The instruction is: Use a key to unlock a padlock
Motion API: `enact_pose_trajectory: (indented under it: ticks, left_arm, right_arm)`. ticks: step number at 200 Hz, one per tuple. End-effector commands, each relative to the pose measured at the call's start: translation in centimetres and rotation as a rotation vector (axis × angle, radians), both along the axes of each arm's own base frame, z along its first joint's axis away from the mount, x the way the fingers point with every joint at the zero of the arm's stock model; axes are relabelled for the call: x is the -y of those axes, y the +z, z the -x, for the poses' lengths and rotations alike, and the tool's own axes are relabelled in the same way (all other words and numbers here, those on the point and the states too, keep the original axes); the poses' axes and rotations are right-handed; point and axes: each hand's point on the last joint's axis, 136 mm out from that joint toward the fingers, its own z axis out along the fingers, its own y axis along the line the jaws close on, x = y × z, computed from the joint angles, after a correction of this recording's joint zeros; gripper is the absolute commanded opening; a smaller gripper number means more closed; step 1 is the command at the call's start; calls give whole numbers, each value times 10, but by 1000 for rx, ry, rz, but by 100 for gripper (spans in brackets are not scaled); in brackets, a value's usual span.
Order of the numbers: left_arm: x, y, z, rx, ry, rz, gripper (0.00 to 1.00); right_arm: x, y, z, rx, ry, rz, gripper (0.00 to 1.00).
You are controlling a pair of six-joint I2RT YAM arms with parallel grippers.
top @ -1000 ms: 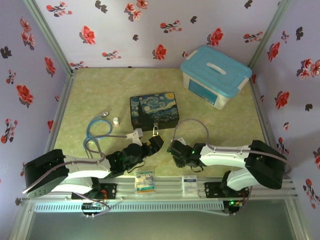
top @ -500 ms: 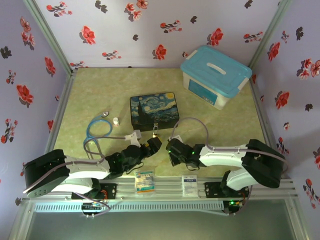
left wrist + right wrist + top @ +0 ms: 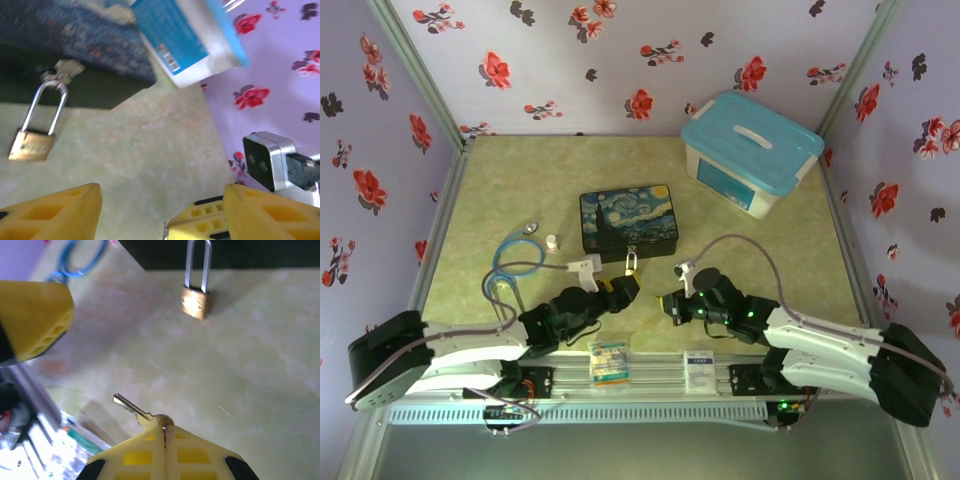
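The key's blade (image 3: 131, 407) points out toward my open left gripper (image 3: 42, 320), so my right gripper should keep moving there and let go once my left gripper holds that blade.
The small brass padlock (image 3: 632, 263) hangs by its silver shackle (image 3: 47, 102) from the clasp on the front of the Starry Night tin (image 3: 628, 220). Its body (image 3: 31, 145) rests on the table; it also appears at the top of the right wrist view (image 3: 196, 302). My right gripper (image 3: 164, 432) is shut on the key (image 3: 134, 409), whose blade sticks out up and to the left, well short of the padlock. In the top view that gripper (image 3: 667, 303) sits right of the lock. My left gripper (image 3: 160, 217) (image 3: 623, 288) is open and empty, just below-left of the padlock.
A clear box with a blue lid (image 3: 750, 150) stands at the back right. A blue stethoscope (image 3: 515, 262) and a small white cylinder (image 3: 552, 241) lie left of the tin. Small cards (image 3: 608, 360) rest on the front rail.
The right arm has risen, and its gripper has turned, having just closed on the key. The left arm has moved only a little. The padlock has not moved.
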Motion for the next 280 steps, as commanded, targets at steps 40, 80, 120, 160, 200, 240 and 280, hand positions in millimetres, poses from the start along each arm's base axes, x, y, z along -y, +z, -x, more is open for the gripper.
enact_pose_trajectory:
  ticks: [40, 80, 120, 160, 200, 240, 280]
  left_arm:
    - [22, 16, 4, 31, -102, -67, 77]
    - [47, 11, 3, 6, -142, -75, 63]
    - [56, 11, 2, 0, -156, -79, 45]
    - [57, 11, 2, 0, -158, -88, 26]
    - [61, 17, 3, 16, -177, -85, 0]
    - [45, 34, -7, 40, -128, -4, 0]
    - [21, 79, -14, 120, -89, 176, 0]
  right_arm:
    - [-6, 52, -4, 40, 31, -122, 0]
    - [-7, 60, -4, 27, 8, -173, 0]
    - [-1, 58, -5, 38, -26, -186, 0]
    - [0, 57, -4, 39, -21, -173, 0]
    - [-1, 58, -6, 44, -25, -176, 0]
    - [-2, 73, -9, 23, -45, -299, 82]
    - [-8, 125, -17, 13, -46, -621, 99]
